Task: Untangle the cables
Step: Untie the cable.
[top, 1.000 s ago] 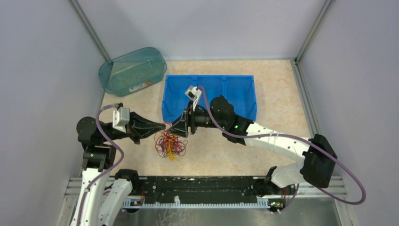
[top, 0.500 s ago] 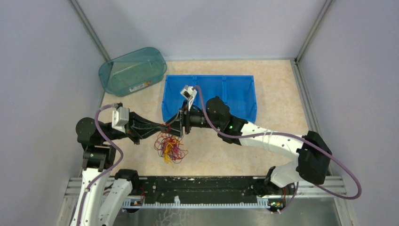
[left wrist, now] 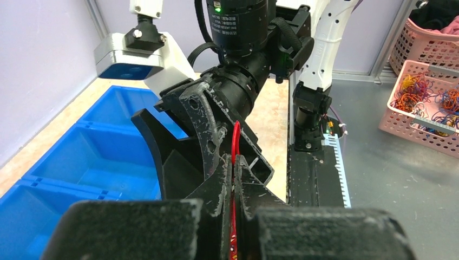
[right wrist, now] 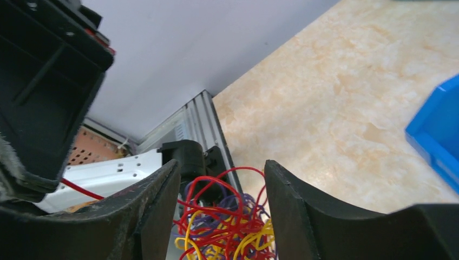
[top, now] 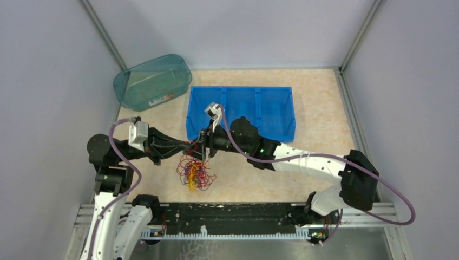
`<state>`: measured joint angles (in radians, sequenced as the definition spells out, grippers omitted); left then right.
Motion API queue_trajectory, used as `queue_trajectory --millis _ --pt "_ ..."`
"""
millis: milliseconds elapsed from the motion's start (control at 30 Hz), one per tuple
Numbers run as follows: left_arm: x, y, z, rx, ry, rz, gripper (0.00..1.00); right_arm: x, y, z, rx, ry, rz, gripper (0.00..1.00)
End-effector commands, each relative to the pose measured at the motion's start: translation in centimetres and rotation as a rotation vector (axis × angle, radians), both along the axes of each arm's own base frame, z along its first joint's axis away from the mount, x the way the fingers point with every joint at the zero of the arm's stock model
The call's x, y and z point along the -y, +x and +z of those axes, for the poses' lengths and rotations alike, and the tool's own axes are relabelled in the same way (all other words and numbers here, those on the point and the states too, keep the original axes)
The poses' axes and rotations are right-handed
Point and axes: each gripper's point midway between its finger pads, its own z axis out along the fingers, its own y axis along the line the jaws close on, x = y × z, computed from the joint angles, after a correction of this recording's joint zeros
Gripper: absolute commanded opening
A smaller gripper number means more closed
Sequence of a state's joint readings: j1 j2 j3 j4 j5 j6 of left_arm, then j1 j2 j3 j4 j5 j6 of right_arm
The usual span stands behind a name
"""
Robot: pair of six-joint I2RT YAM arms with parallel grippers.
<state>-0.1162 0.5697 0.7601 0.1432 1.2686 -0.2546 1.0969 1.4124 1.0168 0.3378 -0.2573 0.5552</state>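
Observation:
The tangle is hanging loose from the left gripper's red cable (left wrist: 236, 138), so the robot's right gripper needs to clamp the wires (top: 195, 170) below while the left gripper pulls that cable away.
The cables (top: 195, 172) are a tangled ball of thin red, purple and yellow wires, hanging just above the table's near middle. My left gripper (top: 190, 145) holds the top of the tangle, shut on a red cable (left wrist: 235, 142) that sticks up between its tips (left wrist: 234, 162). My right gripper (top: 202, 147) faces it from the right, almost touching, and is open. In the right wrist view the tangle (right wrist: 227, 222) shows in the gap between its fingers (right wrist: 222, 168), and neither finger visibly touches the wires.
A blue three-compartment bin (top: 241, 92) sits just behind the grippers. A teal see-through tub (top: 151, 81) lies at the back left. A black rail (top: 233, 214) runs along the near edge. Pink baskets (left wrist: 427, 103) with more wires stand off the table.
My right gripper has moved left, closing up on the left gripper's tips. The tangle has swung slightly left. The left gripper has kept its hold.

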Motion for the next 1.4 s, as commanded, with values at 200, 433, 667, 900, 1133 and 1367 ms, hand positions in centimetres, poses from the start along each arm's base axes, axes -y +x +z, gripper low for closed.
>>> queue_trajectory --millis 200,433,667,900,1133,1367 --pt "0.0 -0.9 2.2 0.056 -0.021 -0.003 0.03 7.2 0.2 5.0 0.124 0.113 -0.178 0.66" --pt "-0.1 -0.7 2.6 0.058 -0.030 0.010 0.04 7.3 -1.3 5.9 0.165 0.158 -0.118 0.61" --pt "-0.1 -0.5 2.7 0.064 -0.028 0.023 0.04 5.1 -2.6 6.4 0.208 0.129 -0.077 0.56" --pt "-0.2 -0.4 2.5 0.066 -0.023 0.030 0.05 3.4 -3.7 7.0 0.227 0.133 -0.031 0.54" --pt "-0.2 -0.7 2.9 0.066 -0.026 0.027 0.06 2.0 -2.2 5.8 0.208 0.074 -0.084 0.48" --pt "-0.2 -0.8 3.5 0.068 -0.032 0.023 0.06 1.1 0.2 4.9 0.214 0.026 -0.191 0.38"
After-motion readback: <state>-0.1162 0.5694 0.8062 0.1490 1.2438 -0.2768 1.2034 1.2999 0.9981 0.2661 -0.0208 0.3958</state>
